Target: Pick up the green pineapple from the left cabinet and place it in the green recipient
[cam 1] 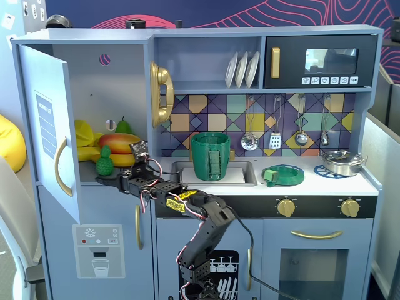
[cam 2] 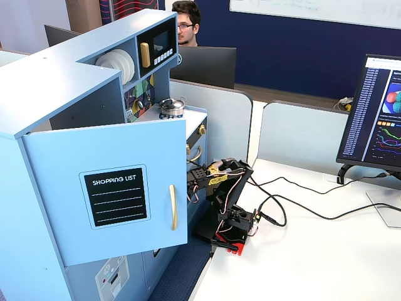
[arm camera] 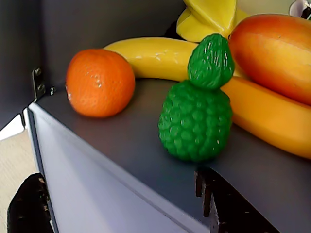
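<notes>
The green pineapple [cam 1: 105,162] is in front of the bananas and mango [cam 1: 120,149], so it will come away freely when the robot's gripper lifts it, and they will stay where they are.
The green pineapple [cam 1: 104,160] stands upright near the front edge of the shelf in the left cabinet [cam 1: 119,87], whose door [cam 1: 44,125] is swung open. In the wrist view the pineapple [arm camera: 197,121] is just ahead of my right finger. My gripper [cam 1: 105,179] is open and empty at the shelf's front edge. In the wrist view my gripper [arm camera: 126,208] has its jaws wide apart, one finger [arm camera: 228,206] over the shelf and the other [arm camera: 29,206] below the edge. The green recipient [cam 1: 210,156] stands in the sink. In a fixed view the open door [cam 2: 106,188] hides my gripper.
An orange [arm camera: 99,82], bananas [arm camera: 146,56], a mango [arm camera: 277,53] and a yellow star fruit [arm camera: 209,17] crowd the shelf behind the pineapple. A dark pear [cam 1: 123,127] stands at the back. A flat green dish [cam 1: 283,175] and a steel pot [cam 1: 342,161] sit on the counter.
</notes>
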{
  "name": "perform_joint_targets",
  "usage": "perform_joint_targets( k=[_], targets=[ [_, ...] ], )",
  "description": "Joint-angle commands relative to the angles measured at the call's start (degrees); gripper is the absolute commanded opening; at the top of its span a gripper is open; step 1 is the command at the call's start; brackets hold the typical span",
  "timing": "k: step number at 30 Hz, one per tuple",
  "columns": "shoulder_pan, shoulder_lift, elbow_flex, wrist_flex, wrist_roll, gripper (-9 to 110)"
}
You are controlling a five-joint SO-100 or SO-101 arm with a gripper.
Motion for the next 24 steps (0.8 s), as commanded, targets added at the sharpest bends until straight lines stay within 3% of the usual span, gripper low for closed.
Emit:
perform_joint_targets(
  k=[1,24],
  targets=[
    [1.58,-4.48,-7.12,-4.22,0.97,34],
    [5.36,-19.86,-21.09,-5.01,5.45,40]
  ],
)
